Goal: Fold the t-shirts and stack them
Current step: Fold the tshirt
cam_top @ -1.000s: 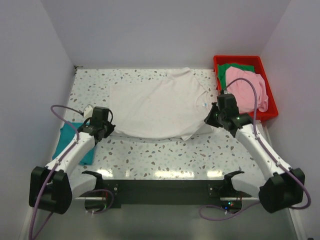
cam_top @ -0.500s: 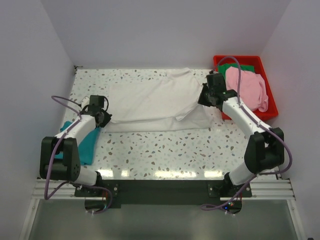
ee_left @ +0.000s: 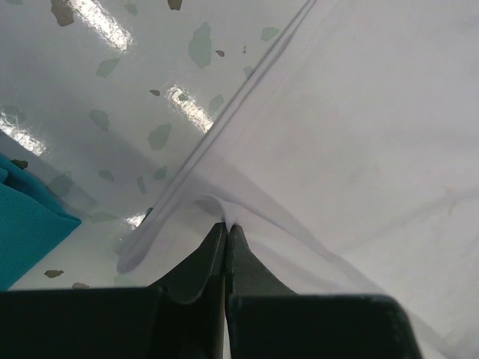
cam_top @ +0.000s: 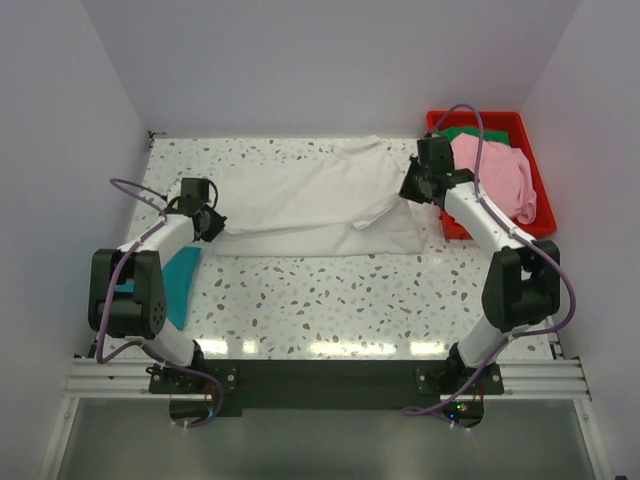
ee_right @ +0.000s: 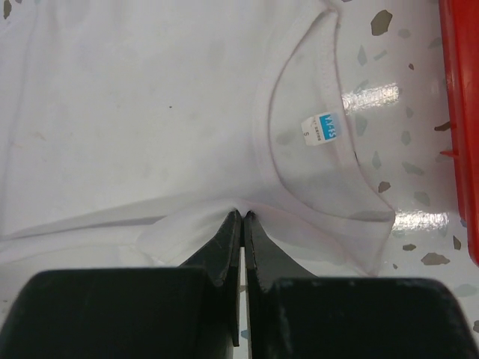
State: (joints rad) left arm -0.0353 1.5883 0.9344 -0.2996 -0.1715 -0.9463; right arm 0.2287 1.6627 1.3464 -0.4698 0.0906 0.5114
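Observation:
My left gripper has hold of a raised pinch inside the off-white t-shirt's edge. I should open it, take the t-shirt's near corner and pull the t-shirt closer.
The off-white t-shirt lies across the back of the table, only a strip along its near side being folded in and the far half still uncovered. My left gripper is shut on a pinch of its left edge. My right gripper is shut on the fabric just below the collar, close to the blue neck label. A folded teal t-shirt lies at the left, under my left arm. A pink t-shirt and a green t-shirt sit in the red bin.
The red plastic bin stands at the back right, its wall just right of my right gripper. Walls close off the table at the back and both sides. The speckled tabletop shows in front of the shirt.
Both grippers have carried the shirt's near edge toward the back, folding it over itself. Both arms now reach farther out and the shirt looks narrower front to back.

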